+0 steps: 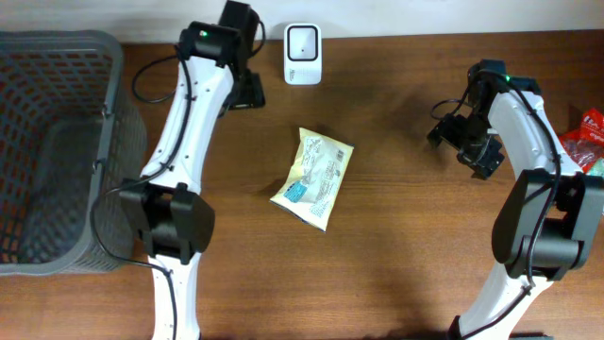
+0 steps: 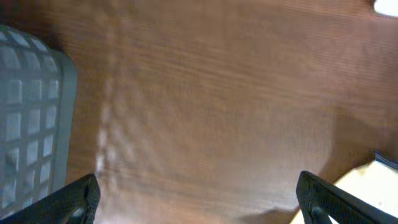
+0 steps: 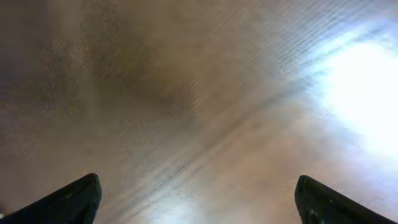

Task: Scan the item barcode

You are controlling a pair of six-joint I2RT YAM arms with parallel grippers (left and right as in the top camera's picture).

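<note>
The packet's blue label (image 1: 296, 192) side is up, and the scanner's window faces up too, so the robot's right gripper should pick up the packet (image 1: 327, 168) and flip it before the scan.
The item, a pale yellow packet (image 1: 312, 178) with a blue label, lies flat in the middle of the wooden table. A white barcode scanner (image 1: 302, 54) stands at the back edge. My left gripper (image 1: 247, 93) hovers just left of the scanner, behind the packet, open and empty. In the left wrist view its gripper (image 2: 199, 202) spans bare wood, and a pale corner of the packet (image 2: 373, 186) shows at the lower right. My right gripper (image 1: 462, 144) hangs open to the right of the packet, well apart from it. The right wrist view shows that gripper (image 3: 199, 199) over bare, blurred wood.
A grey mesh basket (image 1: 111, 104) fills the left side of the table; its rim (image 2: 65, 81) shows in the left wrist view. Red packets (image 1: 590, 137) lie at the right edge, beside the right arm.
</note>
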